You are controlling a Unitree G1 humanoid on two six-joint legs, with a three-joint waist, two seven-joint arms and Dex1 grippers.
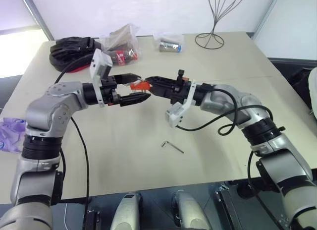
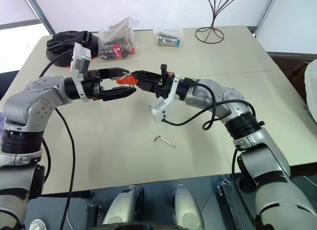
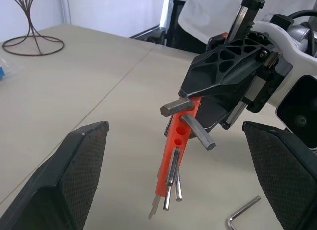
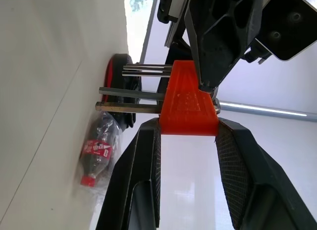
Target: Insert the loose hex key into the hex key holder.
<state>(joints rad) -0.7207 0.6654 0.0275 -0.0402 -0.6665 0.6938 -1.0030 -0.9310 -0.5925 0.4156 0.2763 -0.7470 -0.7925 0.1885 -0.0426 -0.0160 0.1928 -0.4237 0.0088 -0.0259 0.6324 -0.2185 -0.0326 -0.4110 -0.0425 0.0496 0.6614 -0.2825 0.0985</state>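
Observation:
The hex key holder (image 3: 172,153) continues past the top key into my right gripper. I will therefore expect that end of the holder to hide an empty hole.
The orange hex key holder (image 1: 141,85), with several grey keys sticking out of it, hangs in the air above the middle of the table. My right gripper (image 1: 151,85) is shut on one end of it, and its pads (image 4: 148,155) press both sides of the orange block (image 4: 188,103). My left gripper (image 1: 144,87) faces the right one and stands open. Its fingers (image 3: 79,175) are wide apart on either side of the holder (image 3: 176,150) and do not touch it. The loose hex key (image 1: 172,146) lies flat on the table below the right forearm.
A cola bottle in a clear bag (image 1: 121,52), a black padded glove (image 1: 72,49), a small wrapped can (image 1: 171,45) and a wire stand (image 1: 213,39) sit along the table's far side. A purple item (image 1: 10,133) lies at the left edge.

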